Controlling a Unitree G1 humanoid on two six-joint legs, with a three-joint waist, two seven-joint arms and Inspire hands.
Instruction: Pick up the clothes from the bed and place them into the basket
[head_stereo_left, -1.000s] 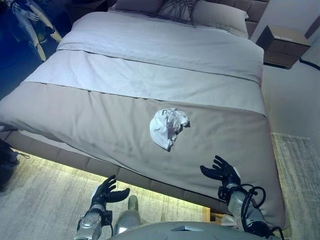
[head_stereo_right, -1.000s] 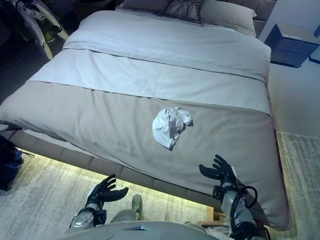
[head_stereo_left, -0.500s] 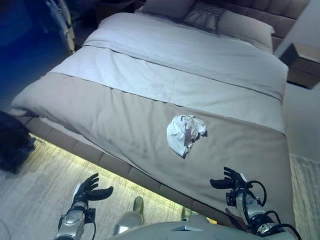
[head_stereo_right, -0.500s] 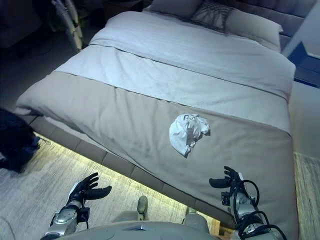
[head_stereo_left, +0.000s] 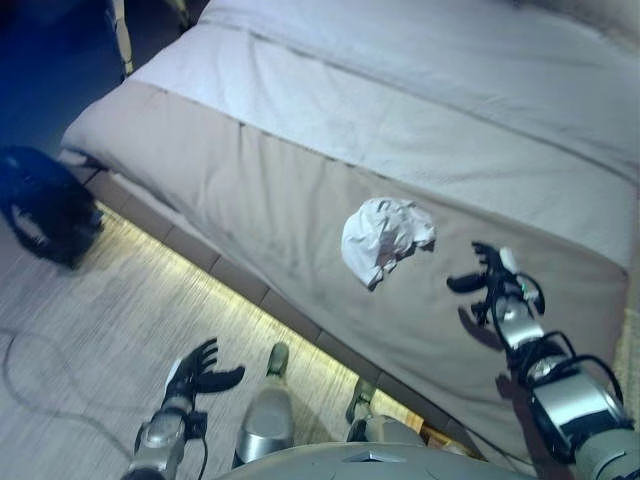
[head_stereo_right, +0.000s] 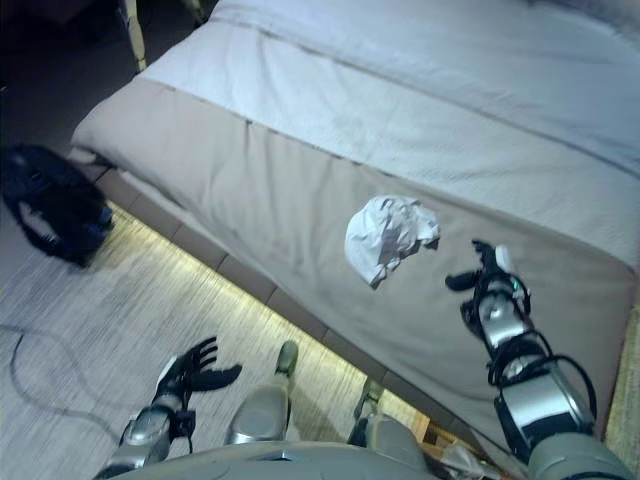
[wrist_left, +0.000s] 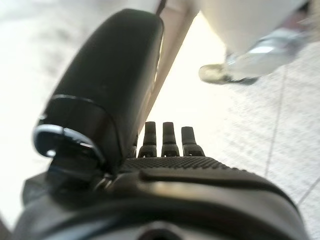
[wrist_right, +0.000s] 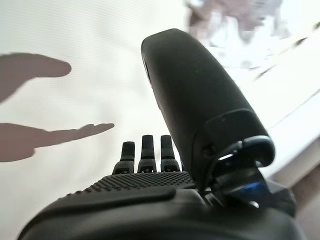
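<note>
The white garment (head_stereo_left: 373, 246) is crumpled in loose folds (head_stereo_left: 398, 224), so the cloth will hang down and spread out wider than its heap when I carry it to the basket.
A crumpled white garment (head_stereo_left: 385, 236) lies on the grey-brown cover of the bed (head_stereo_left: 280, 190), near its foot edge. My right hand (head_stereo_left: 487, 279) hovers over the bed just right of the garment, fingers straight and open, holding nothing; its wrist view (wrist_right: 150, 150) shows the pale cover and a bit of the garment (wrist_right: 235, 20) past the thumb. My left hand (head_stereo_left: 196, 368) is low over the floor in front of the bed, open and empty; it also shows in its wrist view (wrist_left: 165, 140).
A dark bag (head_stereo_left: 45, 205) lies on the floor at the left, beside the bed's corner. A lit strip (head_stereo_left: 230, 290) runs under the bed's edge. A pale rug (head_stereo_left: 90, 320) covers the floor in front.
The camera has tilted down and moved closer to the bed. My right hand has risen and reached forward to beside the garment. The left hand stays low.
</note>
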